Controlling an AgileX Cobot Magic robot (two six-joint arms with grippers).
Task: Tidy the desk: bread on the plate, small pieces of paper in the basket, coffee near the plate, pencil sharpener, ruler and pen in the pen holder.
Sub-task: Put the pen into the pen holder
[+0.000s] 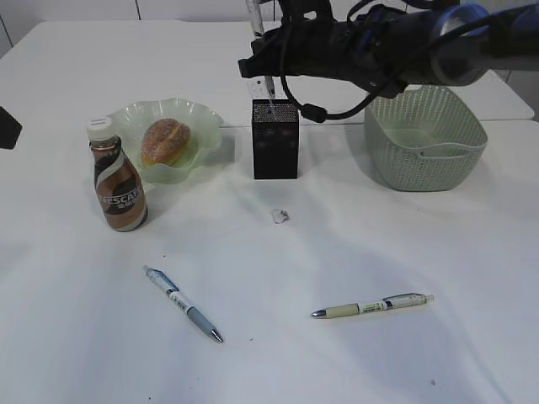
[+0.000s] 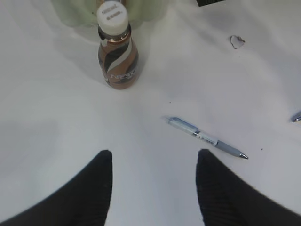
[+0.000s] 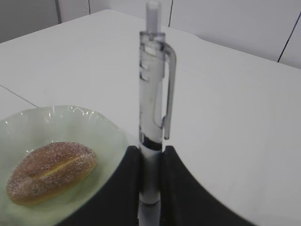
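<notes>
My right gripper is holding the clear pen [image 1: 269, 87] upright over the pen holder's open top [image 1: 275, 111]. It should keep moving the pen down until the pen's tip is inside, then let go.
My right gripper [image 1: 259, 74] hangs above the black mesh pen holder [image 1: 275, 143], shut on a clear pen [image 3: 153, 108] held upright; in the right wrist view the pads [image 3: 129, 165] clamp its barrel. The bread [image 1: 165, 140] lies in the pale green plate [image 1: 205, 126], and the coffee [image 1: 118, 181] stands just left of it. One small piece of paper [image 1: 280, 215] lies in front of the holder. My left gripper [image 2: 154, 157] is open over bare desk, near a blue-grey pen [image 2: 204, 137]. The clear ruler stands in the pen holder, and the pencil sharpener is out of view.
The sage-green basket [image 1: 425, 139] stands at the right, under my right arm. A second loose pen [image 1: 372, 306] lies at the front right of the desk. In the exterior view, a dark part at the left edge [image 1: 5, 126] is all I see of the left arm.
</notes>
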